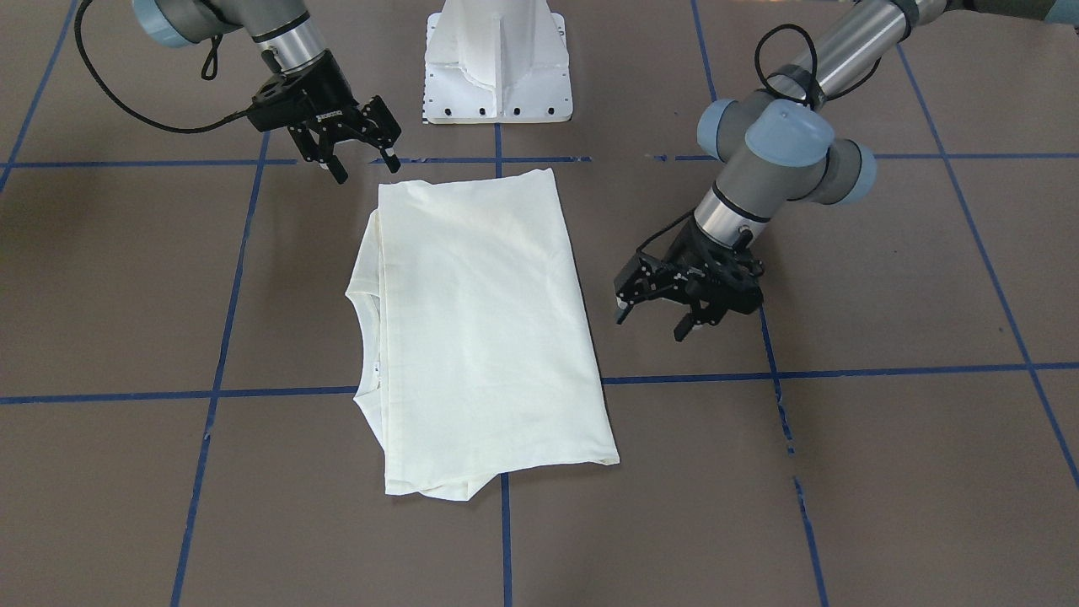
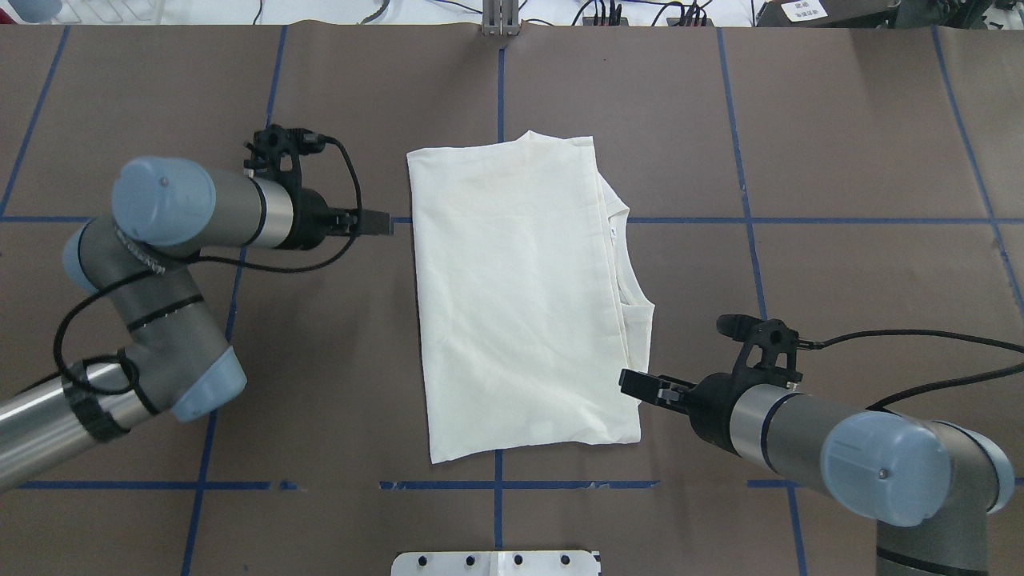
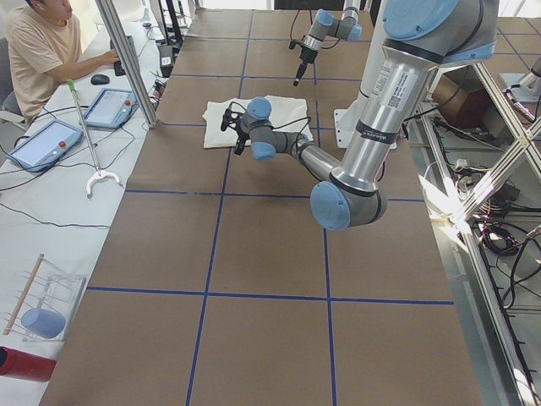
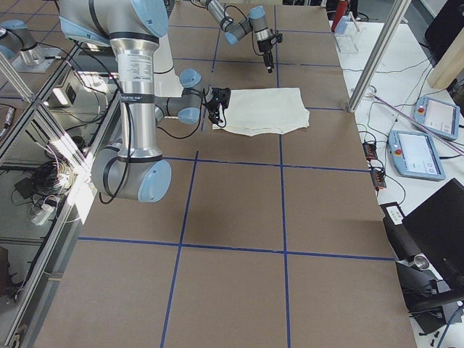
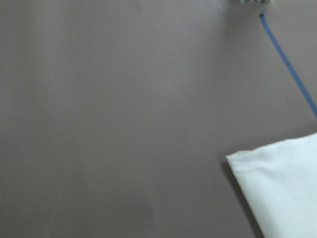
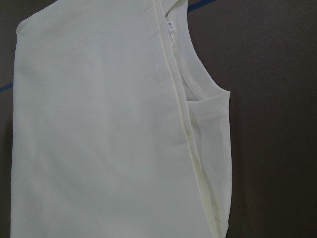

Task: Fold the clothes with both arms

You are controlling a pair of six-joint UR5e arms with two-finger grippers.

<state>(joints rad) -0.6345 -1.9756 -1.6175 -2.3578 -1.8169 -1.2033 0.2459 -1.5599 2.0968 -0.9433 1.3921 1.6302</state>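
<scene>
The cream T-shirt's far end (image 1: 497,451) is lying flat and loose over blue tape (image 1: 506,487), so it will slide along when I pull the near corners of the T-shirt.
The cream T-shirt (image 1: 480,329) lies folded into a long rectangle at the table's middle, plain side up, print hidden. Its collar (image 2: 628,264) shows along the edge toward my right arm. My left gripper (image 1: 653,320) is open and empty, low over the table just off the shirt's left edge; it also shows in the overhead view (image 2: 382,222). My right gripper (image 1: 365,169) is open and empty beside the shirt's near right corner (image 2: 636,384). The left wrist view shows one shirt corner (image 5: 282,193). The right wrist view shows the collar and fold (image 6: 99,139).
The white base pedestal (image 1: 497,67) stands at the table's robot side. Blue tape lines (image 2: 744,220) grid the brown table. An operator (image 3: 34,51) sits with tablets (image 3: 42,139) beyond the far edge, next to a metal post (image 3: 127,59).
</scene>
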